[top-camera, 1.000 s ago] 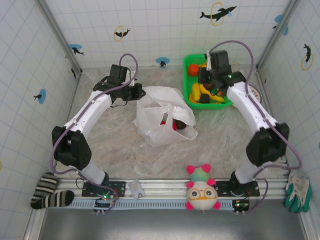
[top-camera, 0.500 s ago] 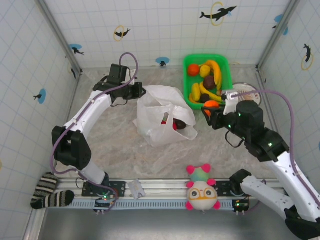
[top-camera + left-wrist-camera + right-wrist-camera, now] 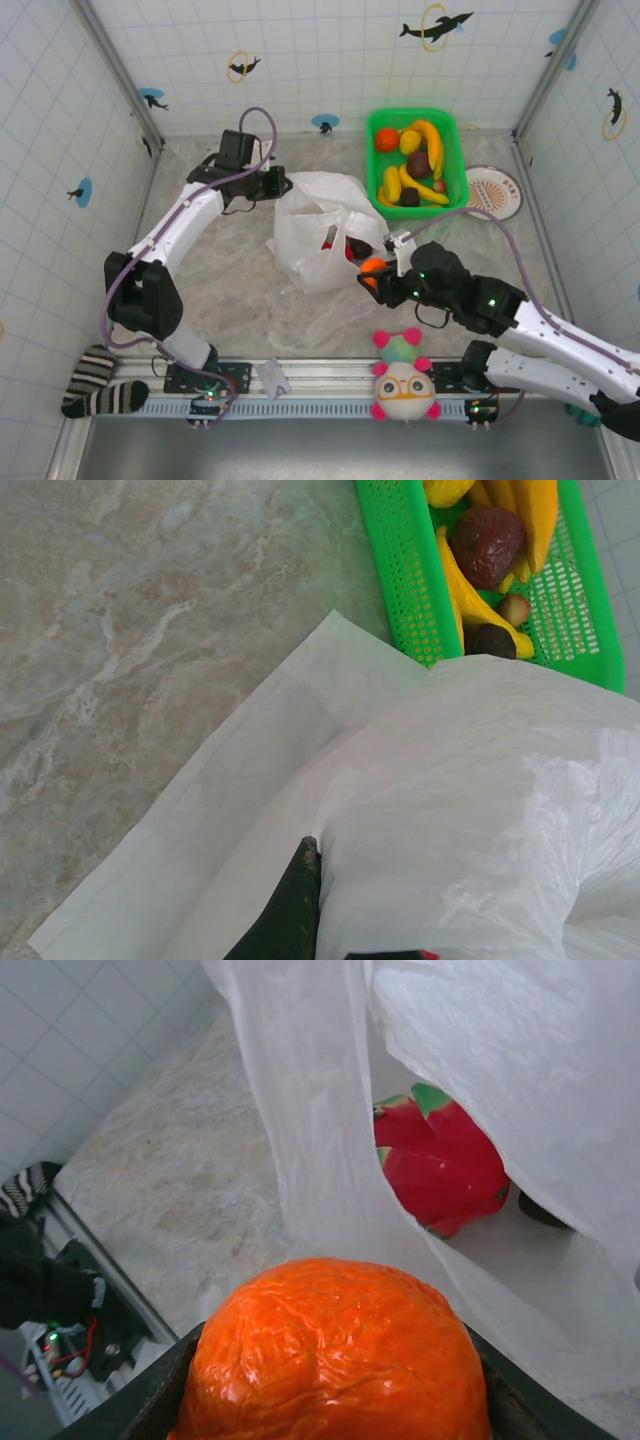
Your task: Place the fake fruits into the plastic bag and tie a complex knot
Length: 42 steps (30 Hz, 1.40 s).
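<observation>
I should keep moving my right gripper into the bag, as the bag's opening (image 3: 361, 252) is spread in front of the held orange, and let go beside the dragon fruit (image 3: 447, 1172).
The white plastic bag (image 3: 315, 235) lies mid-table with its mouth facing right. My left gripper (image 3: 276, 186) is shut on the bag's far-left rim; in the left wrist view one dark finger (image 3: 298, 900) presses against the bag's film (image 3: 480, 780). My right gripper (image 3: 375, 272) is shut on an orange fake fruit (image 3: 371, 267) just outside the bag's mouth. In the right wrist view the orange (image 3: 335, 1340) sits between the jaws, and a pink dragon fruit (image 3: 440, 1165) lies inside the bag (image 3: 520, 1050). More fake fruits, an orange (image 3: 386, 139), bananas (image 3: 430, 135) and a dark purple one (image 3: 419, 163), sit in the basket.
The green basket (image 3: 372, 165) stands at the back right, its rim (image 3: 400, 590) close to the bag. A round plate (image 3: 495, 192) lies beside it. A plush toy (image 3: 403, 380) sits at the near edge, a striped sock (image 3: 100, 385) at near left, and a green glove (image 3: 598, 385) at near right.
My right arm has swung from the green basket, carrying the orange fruit, down to the front of the bag's mouth. The left arm and the bag have stayed put.
</observation>
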Tool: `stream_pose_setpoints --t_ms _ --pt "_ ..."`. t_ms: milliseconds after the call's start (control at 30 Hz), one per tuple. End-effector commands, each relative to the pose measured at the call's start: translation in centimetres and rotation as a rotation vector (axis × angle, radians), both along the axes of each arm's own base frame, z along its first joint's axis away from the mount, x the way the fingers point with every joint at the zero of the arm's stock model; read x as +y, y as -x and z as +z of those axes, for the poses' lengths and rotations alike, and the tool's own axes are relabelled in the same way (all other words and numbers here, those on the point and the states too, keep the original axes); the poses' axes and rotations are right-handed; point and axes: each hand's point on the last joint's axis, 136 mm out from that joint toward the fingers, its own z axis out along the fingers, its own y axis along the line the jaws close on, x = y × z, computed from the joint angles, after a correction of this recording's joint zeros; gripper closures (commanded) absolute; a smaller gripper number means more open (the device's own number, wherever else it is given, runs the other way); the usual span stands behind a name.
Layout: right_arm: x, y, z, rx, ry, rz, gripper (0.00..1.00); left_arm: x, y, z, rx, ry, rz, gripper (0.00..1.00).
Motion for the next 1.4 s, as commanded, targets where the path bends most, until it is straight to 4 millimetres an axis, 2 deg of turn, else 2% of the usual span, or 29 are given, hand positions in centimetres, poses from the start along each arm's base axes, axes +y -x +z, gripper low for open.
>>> stream_pose_setpoints --t_ms 0,233,433,567,667,767,833,900,1033,1200,1367 --pt "0.9 -2.8 0.8 -0.092 -0.029 -0.082 0.55 0.2 0.4 0.5 -0.021 0.008 -0.021 0.91" --pt "0.8 -7.2 -1.5 -0.08 0.03 -0.174 0.56 0.3 0.8 0.4 -0.021 0.0 -0.035 0.91" --pt "0.3 -9.6 -3.9 -0.076 0.145 -0.228 0.55 0.1 1.1 0.3 -0.018 0.004 -0.052 0.91" --pt "0.6 -11.4 -4.3 -0.076 0.183 -0.279 0.53 0.0 1.3 0.5 -0.018 0.009 -0.061 0.91" --pt "1.4 -12.5 -4.6 -0.08 0.196 -0.288 0.49 0.0 1.3 0.6 -0.021 0.012 -0.067 0.91" --pt "2.7 -12.9 -5.1 -0.06 0.194 -0.262 0.4 0.0 1.3 0.6 -0.021 0.011 -0.067 0.91" --pt "3.1 -12.9 -5.0 -0.052 0.195 -0.247 0.33 0.1 1.3 0.6 -0.021 0.006 -0.062 0.91" --pt "2.6 -12.8 -5.0 -0.054 0.215 -0.251 0.25 0.2 1.3 0.6 -0.02 0.001 -0.059 0.91" --pt "1.7 -12.0 -4.8 -0.048 0.219 -0.247 0.19 0.3 1.1 0.6 -0.022 -0.003 -0.05 0.9" --pt "0.5 -10.3 -4.3 -0.034 0.214 -0.228 0.22 0.4 0.5 0.6 -0.024 -0.012 -0.036 0.9" --pt "1.0 -7.1 -4.2 0.019 0.167 -0.117 0.26 0.4 -0.4 0.7 -0.021 -0.023 -0.026 0.9"
